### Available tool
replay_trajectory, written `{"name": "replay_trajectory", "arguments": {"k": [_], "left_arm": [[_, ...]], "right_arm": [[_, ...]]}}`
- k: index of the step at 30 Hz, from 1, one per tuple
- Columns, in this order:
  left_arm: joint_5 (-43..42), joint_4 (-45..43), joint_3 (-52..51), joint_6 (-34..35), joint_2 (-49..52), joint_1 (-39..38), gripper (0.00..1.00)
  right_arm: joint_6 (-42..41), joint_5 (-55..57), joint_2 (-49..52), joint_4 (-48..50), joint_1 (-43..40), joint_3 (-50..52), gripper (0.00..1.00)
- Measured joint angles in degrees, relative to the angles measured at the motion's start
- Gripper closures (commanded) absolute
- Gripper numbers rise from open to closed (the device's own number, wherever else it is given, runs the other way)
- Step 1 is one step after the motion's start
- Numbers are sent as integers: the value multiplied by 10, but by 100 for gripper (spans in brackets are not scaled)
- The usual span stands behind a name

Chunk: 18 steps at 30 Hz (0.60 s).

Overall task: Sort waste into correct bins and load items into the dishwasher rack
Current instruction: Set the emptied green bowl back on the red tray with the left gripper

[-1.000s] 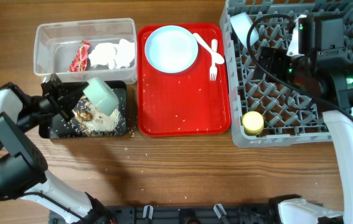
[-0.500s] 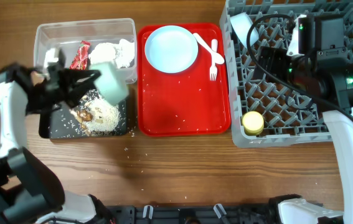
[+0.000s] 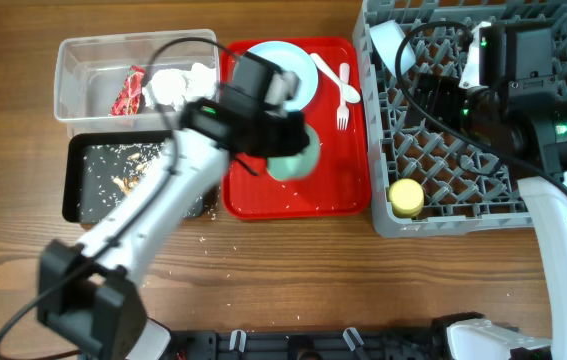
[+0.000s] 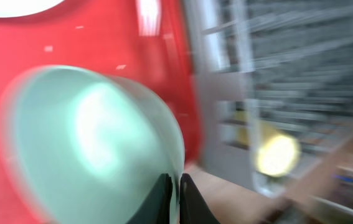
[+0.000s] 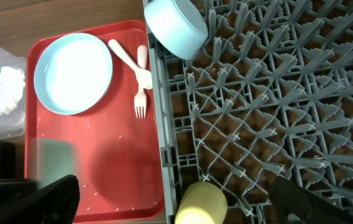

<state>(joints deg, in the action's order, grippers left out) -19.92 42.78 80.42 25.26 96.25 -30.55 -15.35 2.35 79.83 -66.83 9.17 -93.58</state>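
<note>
The rack [image 3: 441,172] is on my right gripper's side. Next, my left gripper puts the light green bowl on the red tray [image 3: 339,178] so that my right gripper can load the bowl.
My left gripper [image 4: 175,198] is shut on the rim of a light green bowl [image 4: 95,143], holding it over the red tray's middle in the overhead view [image 3: 293,158]. The bowl looks empty. My right gripper [image 3: 435,98] is open and empty above the grey dishwasher rack [image 3: 483,195]. A blue bowl [image 5: 176,26] lies at the rack's far left corner and the yellow cup [image 5: 201,204] at its near left corner. The blue plate [image 5: 73,73] and the white fork and spoon [image 5: 139,68] lie on the red tray. The clear tub [image 3: 83,60] holds the red wrapper [image 3: 129,90] and napkins [image 3: 178,85]. The black tray [image 3: 88,185] holds rice and scraps.
The flat red serving tray [image 3: 338,175] lies between the bins and the rack, with stray rice grains on it. More rice grains lie on the wooden table in front of the black tray. My left arm reaches across the black tray and the plate's left side.
My left arm has swung right from over the black tray to over the red tray, carrying the bowl. The right arm has not moved.
</note>
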Motion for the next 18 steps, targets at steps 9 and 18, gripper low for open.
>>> {"name": "replay_trajectory", "arguments": {"k": [9,18], "left_arm": [[238,-2,0,13,120,-103,96],[254,34,2,18,116,-51,78]], "right_arm": [[0,-4,0,0,0,0,1],[-6,-73,6,37,1,1,7]]}}
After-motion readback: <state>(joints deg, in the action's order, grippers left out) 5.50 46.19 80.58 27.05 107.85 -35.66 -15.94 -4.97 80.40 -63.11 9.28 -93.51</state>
